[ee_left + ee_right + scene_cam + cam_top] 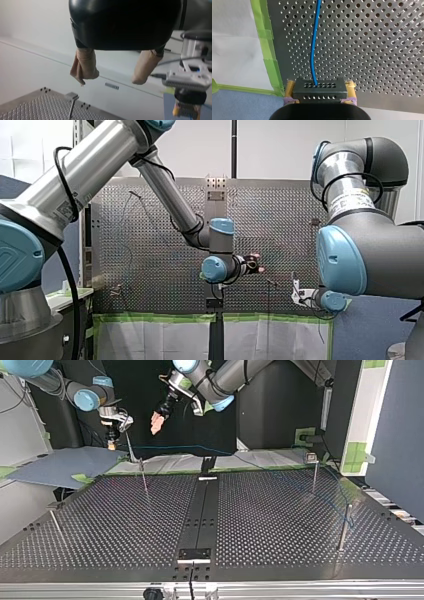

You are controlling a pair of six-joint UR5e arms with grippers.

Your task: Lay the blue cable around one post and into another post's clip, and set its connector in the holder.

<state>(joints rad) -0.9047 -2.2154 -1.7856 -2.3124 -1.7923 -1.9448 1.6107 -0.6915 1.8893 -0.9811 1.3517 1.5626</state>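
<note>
The blue cable (315,35) curves gently ahead of the connector. It will pull straighter and slant off to the side when I carry the connector.
In the right wrist view my right gripper (320,83) is shut on the black perforated connector (319,93), its yellow pads (290,86) pressing both sides. The blue cable (314,42) leaves the connector and runs ahead over the perforated plate. At the top view's left, my right gripper (113,436) holds the connector above the table's far edge. From there the cable (200,450) trails across to the posts at the right (314,472). My left gripper (110,80) hangs open in the air with beige pads (84,67), holding nothing; in the top view my left gripper (157,423) is beside the right one.
Thin metal posts stand on the perforated table (280,525): one near the right gripper (143,476), one at the near left (55,522), another at the right (345,525). A black rail (200,510) runs down the middle. Green tape (270,62) edges the plate.
</note>
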